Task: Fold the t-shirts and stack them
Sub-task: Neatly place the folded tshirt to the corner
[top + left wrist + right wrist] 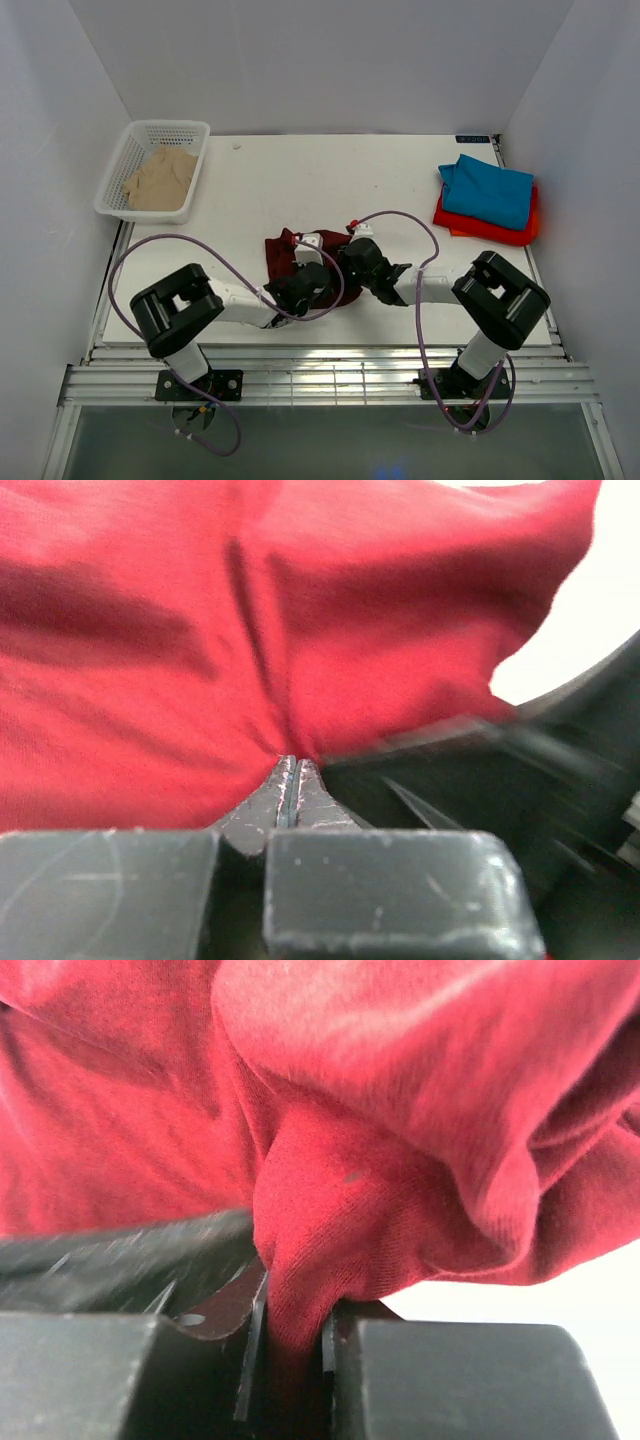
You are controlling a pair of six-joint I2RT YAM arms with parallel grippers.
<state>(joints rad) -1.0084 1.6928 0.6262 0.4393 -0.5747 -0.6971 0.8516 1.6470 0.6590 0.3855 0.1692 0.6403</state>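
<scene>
My left gripper should move away first, because my right gripper has the maroon t-shirt's thick fold (312, 1222). Then my right gripper will carry the shirt onto the teal-blue t-shirt (487, 192).
The dark maroon t-shirt (282, 256) lies crumpled at the table's near middle, and both grippers meet over it. My left gripper (303, 283) is shut, and the cloth (200, 650) puckers into its tips (290, 764). My right gripper (357, 257) is shut on a thick fold of the same shirt (320, 1230), which hangs down between its jaws (295, 1312). The right gripper's black body fills the lower right of the left wrist view. A folded teal-blue t-shirt (488, 190) lies on a folded red-orange one (482, 231) at the back right. A beige t-shirt (160, 178) lies in the basket.
The white mesh basket (113, 188) stands at the back left corner. Purple cables (425, 300) loop from both arms over the near table. White walls enclose the table on three sides.
</scene>
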